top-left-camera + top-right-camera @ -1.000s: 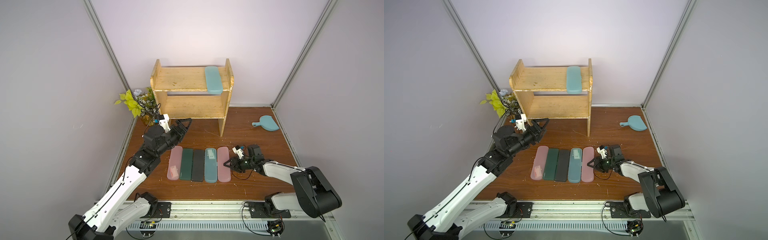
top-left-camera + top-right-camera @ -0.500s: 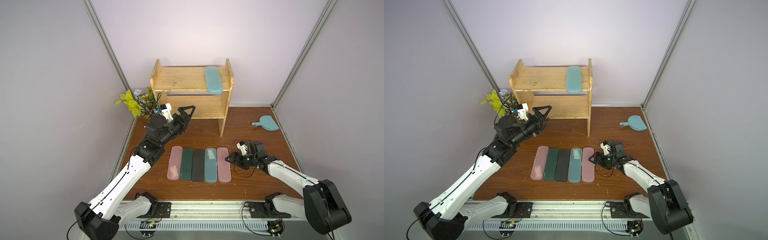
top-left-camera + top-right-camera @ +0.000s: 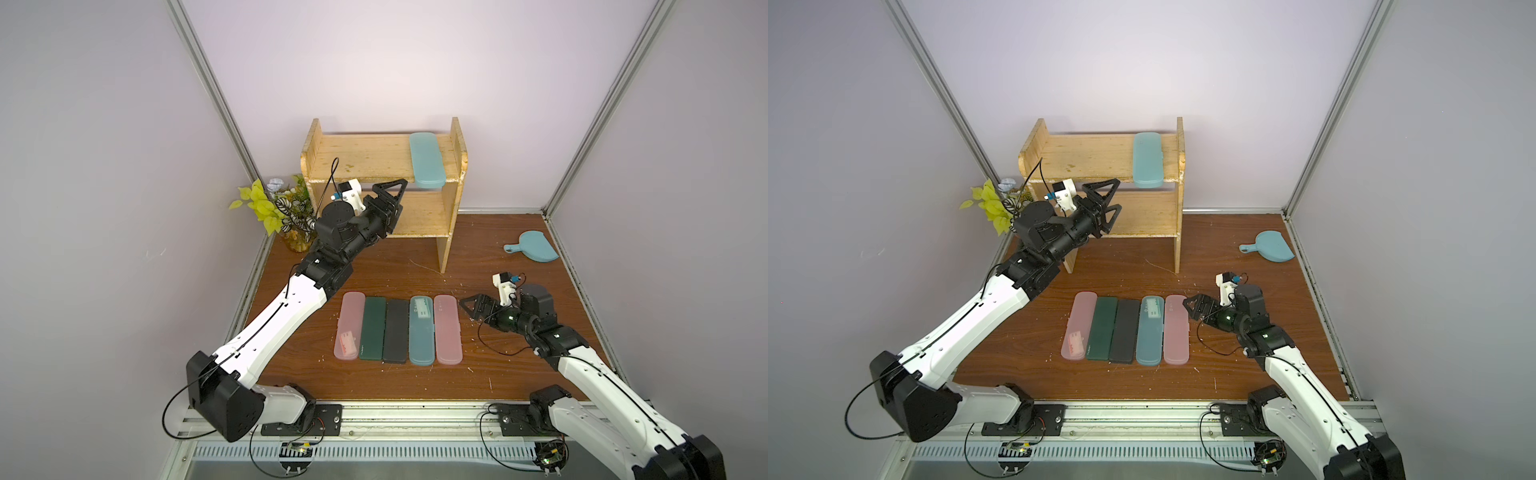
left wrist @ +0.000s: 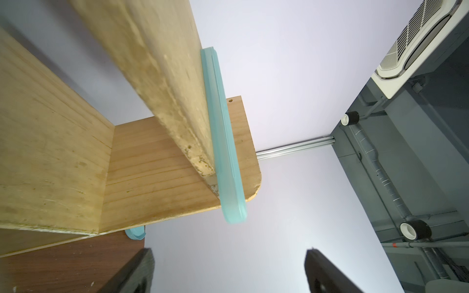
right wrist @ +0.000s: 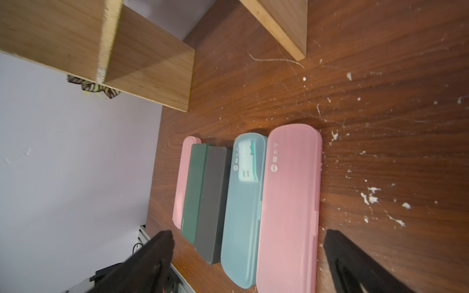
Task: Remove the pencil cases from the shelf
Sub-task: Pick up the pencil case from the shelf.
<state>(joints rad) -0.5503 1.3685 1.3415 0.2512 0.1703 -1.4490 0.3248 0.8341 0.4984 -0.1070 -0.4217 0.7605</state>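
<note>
My left gripper should pull the teal case off by its near end [image 3: 430,181] and pass it over, since the cases' row leaves free table [image 3: 486,353] by my right gripper.
One teal pencil case [image 3: 426,160] lies on the shelf's [image 3: 365,158] top board at its right end, its near end jutting over the front edge [image 4: 223,142]. Several more cases lie side by side on the table: pink [image 3: 349,328], dark green [image 3: 372,328], black [image 3: 395,330], teal [image 3: 422,330], pink [image 3: 447,330]. My left gripper [image 3: 401,193] hangs open and empty in front of the shelf, left of and below the teal case [image 3: 1147,160]. My right gripper [image 3: 467,313] stands open just right of the nearest pink case [image 5: 289,203], holding nothing.
A teal dustpan [image 3: 534,247] lies at the back right of the brown table. A potted plant [image 3: 286,208] stands left of the shelf against the wall. Walls close in the left, back and right sides. White crumbs [image 5: 370,195] dot the table.
My left gripper has risen from above the table to the shelf's front. My right gripper has opened wide and drawn back a little to the right of the pink case.
</note>
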